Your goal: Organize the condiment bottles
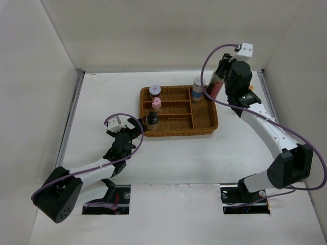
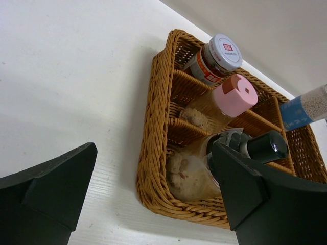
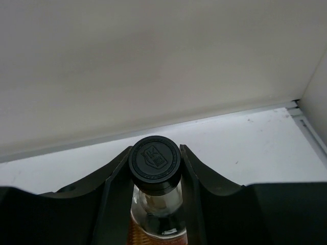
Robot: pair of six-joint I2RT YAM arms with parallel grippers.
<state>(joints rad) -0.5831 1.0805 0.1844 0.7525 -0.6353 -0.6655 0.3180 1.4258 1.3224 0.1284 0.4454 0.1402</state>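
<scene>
I can see that the basket's space [image 1: 201,107] in front of the silver-lidded bottle is empty, so my right gripper keeps taking the tall black-capped bottle there until it is standing inside.
A wicker basket [image 1: 204,127] holds a round-lidded jar [image 1: 155,91], a pink-lidded jar [image 1: 156,103] and a short black-capped bottle [image 1: 152,119] along its left side. A silver-lidded blue-white bottle [image 1: 197,88] stands at its far right. My right gripper [image 1: 218,81] is shut on the tall clear black-capped bottle [image 1: 215,89] by the basket's far right corner; its cap [image 3: 155,159] sits between my fingers [image 3: 116,176]. My left gripper [image 1: 134,130] is open and empty at the basket's near left corner [image 2: 153,153]. The left wrist view shows the round-lidded jar [image 2: 220,55], pink lid [image 2: 236,95] and black cap [image 2: 267,147]. The yellow-capped bottle is out of view.
White walls enclose the table on the left, back and right. The basket's right compartment holds the blue-white bottle. A metal strip [image 1: 71,115] runs along the left table edge.
</scene>
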